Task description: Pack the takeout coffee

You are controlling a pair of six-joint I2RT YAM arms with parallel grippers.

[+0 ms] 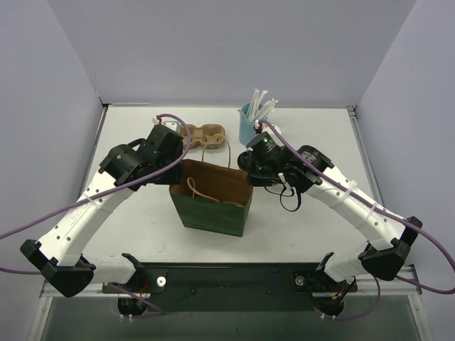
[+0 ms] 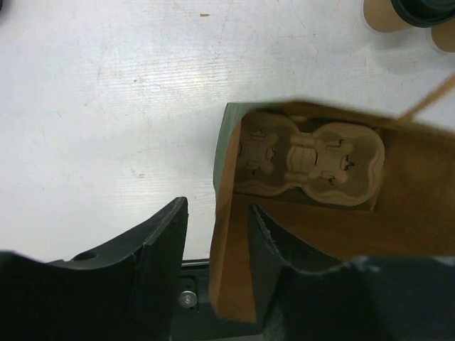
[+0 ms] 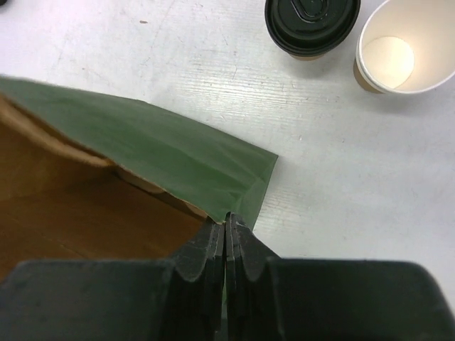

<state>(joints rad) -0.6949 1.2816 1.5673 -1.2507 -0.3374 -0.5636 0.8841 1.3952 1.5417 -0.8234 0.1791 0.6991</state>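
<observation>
The robot's left gripper is open astride the bag's side edge [image 2: 225, 192], short of the bag's far corner [image 2: 234, 110], so it should pinch that corner before the right gripper leaves the bag.
An empty tan paper cup with a white rim and a cream-coloured inside stands open on the table beyond the bag's corner. It is hidden in the top view. The green paper bag [image 1: 213, 209] stands upright between the arms. My right gripper [image 3: 227, 222] is shut on the bag's [image 3: 163, 153] rim at its right corner. My left gripper [image 2: 219, 209] is open astride the left rim, one finger outside and one inside against the paper. A pulp carrier [image 2: 309, 160] shows down inside the bag's opening.
A black-lidded cup [image 3: 311, 25] stands just left of the empty cup. The light-blue cup of white straws [image 1: 252, 117] is at the back. A brown pulp carrier [image 1: 206, 135] shows behind the bag's far rim. Purple cables trail from both arms.
</observation>
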